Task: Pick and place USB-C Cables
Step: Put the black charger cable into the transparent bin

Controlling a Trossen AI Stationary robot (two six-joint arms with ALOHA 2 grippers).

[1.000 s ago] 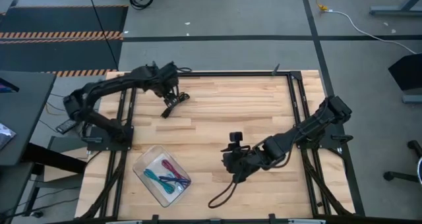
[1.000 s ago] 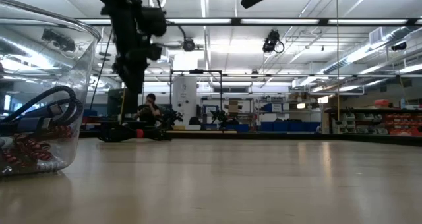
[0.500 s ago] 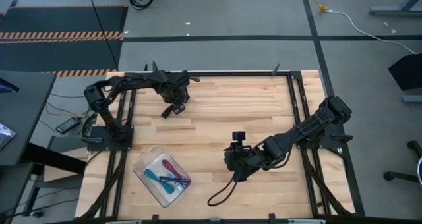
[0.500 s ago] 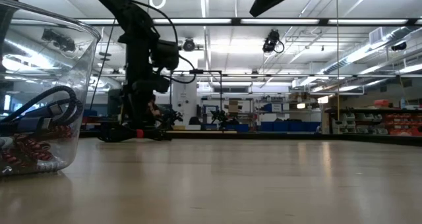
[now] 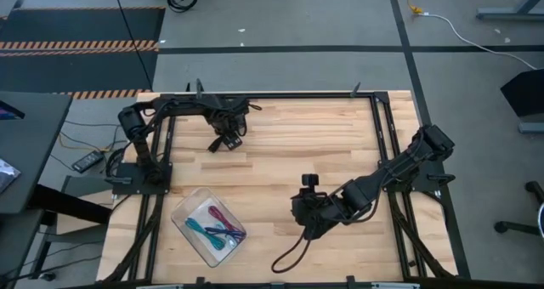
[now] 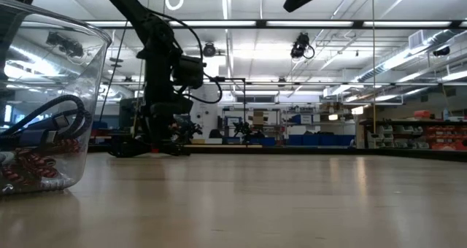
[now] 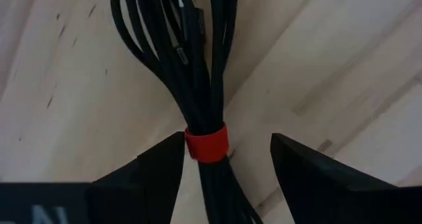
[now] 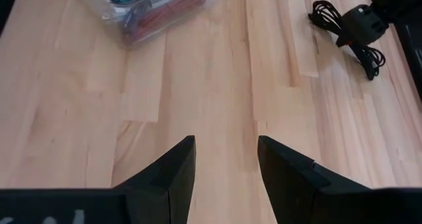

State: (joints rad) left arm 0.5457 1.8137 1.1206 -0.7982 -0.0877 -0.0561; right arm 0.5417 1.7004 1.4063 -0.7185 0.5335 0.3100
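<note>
My gripper will carry the black USB-C cable bundle (image 7: 194, 91), and the bundle will stay together with its loops fanned out, because the red tie (image 7: 207, 143) holds the parts of the cable snugly.
A black USB-C cable bundle (image 5: 223, 141) with a red tie (image 7: 206, 145) lies flat on the wood at the table's far left. My left gripper (image 7: 227, 141) is open and low over it (image 5: 226, 138), one finger on each side of the tie; whether the left-hand finger touches the bundle, I cannot tell. Teal, magenta, purple and red bundles lie in the clear tray (image 5: 189, 206) near the front left. My right gripper (image 5: 297, 211) is open and empty above the table's middle, pointing toward the table's left (image 8: 225, 141).
The right arm's own black cable loops out just nearside of my right gripper. Dark frame rails (image 5: 384, 136) run along the table's left and right sides. Bare wood (image 5: 289, 144) lies between the two grippers. The tray also shows in the low view (image 6: 87, 73).
My left gripper has come down over the black bundle and moved a little toward the table's right, ending with its open fingers on either side of the red tie. The bundle has stayed where it was.
</note>
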